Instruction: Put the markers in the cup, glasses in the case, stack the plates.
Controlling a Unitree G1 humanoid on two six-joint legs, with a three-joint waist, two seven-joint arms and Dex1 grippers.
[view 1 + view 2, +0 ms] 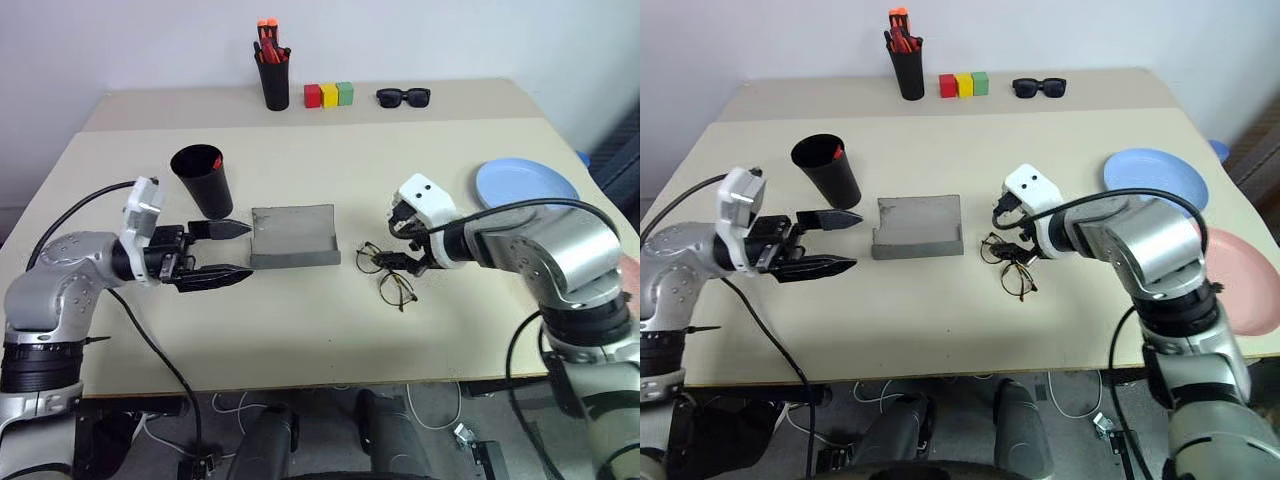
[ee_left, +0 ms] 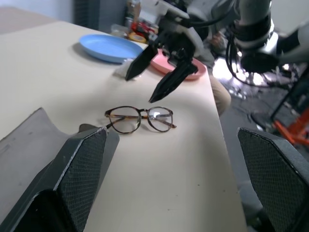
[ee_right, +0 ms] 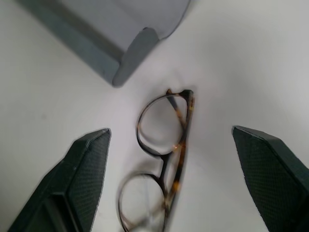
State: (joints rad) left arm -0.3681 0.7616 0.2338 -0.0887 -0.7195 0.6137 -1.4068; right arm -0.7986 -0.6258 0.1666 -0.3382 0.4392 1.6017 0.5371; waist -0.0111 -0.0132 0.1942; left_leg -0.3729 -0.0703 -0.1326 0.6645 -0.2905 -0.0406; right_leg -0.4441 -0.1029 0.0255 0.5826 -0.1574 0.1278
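My left gripper is across the case from the glasses (image 1: 397,290), which lie slanted, so my right gripper should grab their bridge (image 3: 165,157) and turn them lengthwise before it lowers them in.
The thin-framed glasses (image 1: 388,276) lie folded on the table just right of the open grey case (image 1: 293,237). My right gripper (image 1: 400,246) hangs open right above the glasses, pointing down, with nothing between its fingers; in the right wrist view the glasses (image 3: 164,145) sit between its two fingers. Just left of the case my left gripper (image 1: 248,250) is level and open, aimed at it. Behind the left gripper stands the black cup (image 1: 203,180), with a red marker (image 1: 216,162) showing inside its rim. The blue plate (image 1: 525,183) and the pink plate (image 1: 1240,280) lie side by side at the right.
At the table's back stand a black pen holder (image 1: 275,75) with red-orange pens, three coloured blocks (image 1: 329,95) and black sunglasses (image 1: 403,97). The pink plate lies close to the table's right edge.
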